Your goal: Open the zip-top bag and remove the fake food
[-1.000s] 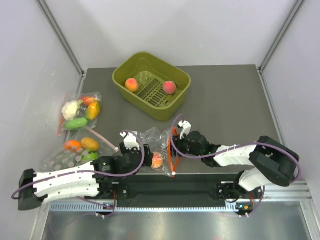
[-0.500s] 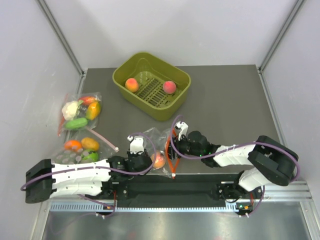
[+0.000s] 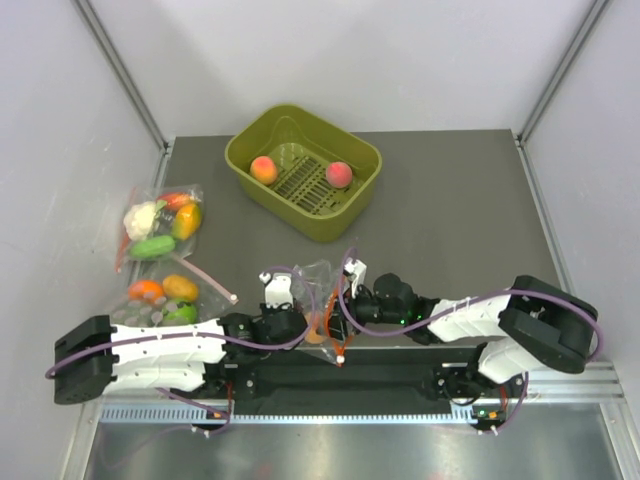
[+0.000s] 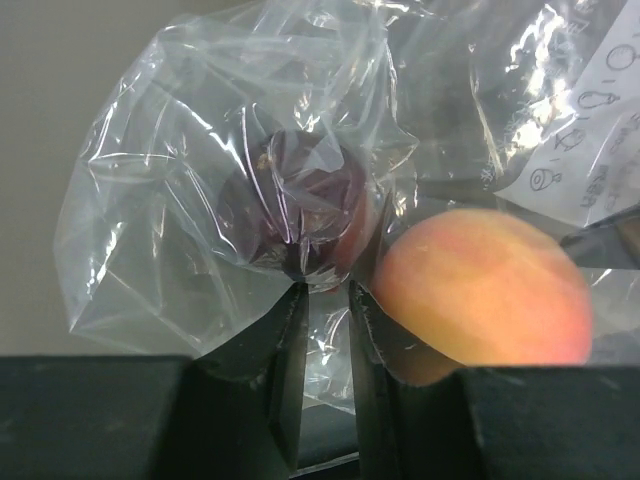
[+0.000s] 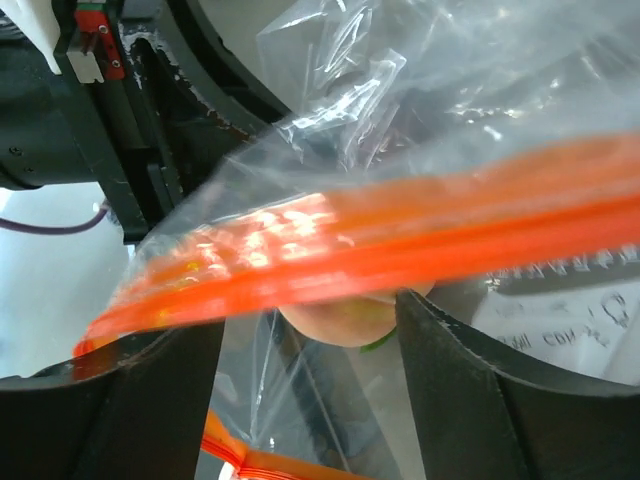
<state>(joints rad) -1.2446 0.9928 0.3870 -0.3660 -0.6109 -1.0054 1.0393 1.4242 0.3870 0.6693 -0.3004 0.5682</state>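
My left gripper is pinching only clear film (image 4: 326,272) next to the peach, so it should keep hold of the bag while my right gripper pulls the peach out (image 5: 345,322) past the bag's zip.
The zip-top bag (image 3: 318,285) stands bunched up between my two grippers at the table's near edge. My left gripper (image 3: 297,318) is shut on a fold of its clear film (image 4: 240,180), pinched between narrow jaws (image 4: 328,292). One fake food peach (image 4: 482,300) lies inside the bag, just right of those fingers. My right gripper (image 3: 345,303) is open, its fingers (image 5: 470,390) wide apart beneath the orange-red zip strip (image 5: 400,250), with the peach (image 5: 350,322) showing between them (image 5: 310,322). Two more peaches (image 3: 263,169) (image 3: 339,174) sit in the green basket.
The green basket (image 3: 355,205) stands at the back centre of the table. Two other clear bags of vegetables (image 3: 160,225) (image 3: 160,295) lie along the left edge. The rail with the arm bases (image 3: 340,375) runs just below the zip-top bag.
My left gripper has moved right and closed on the bag's film. The right gripper has slid left toward it and opened wider. The bag is now bunched narrower and more upright.
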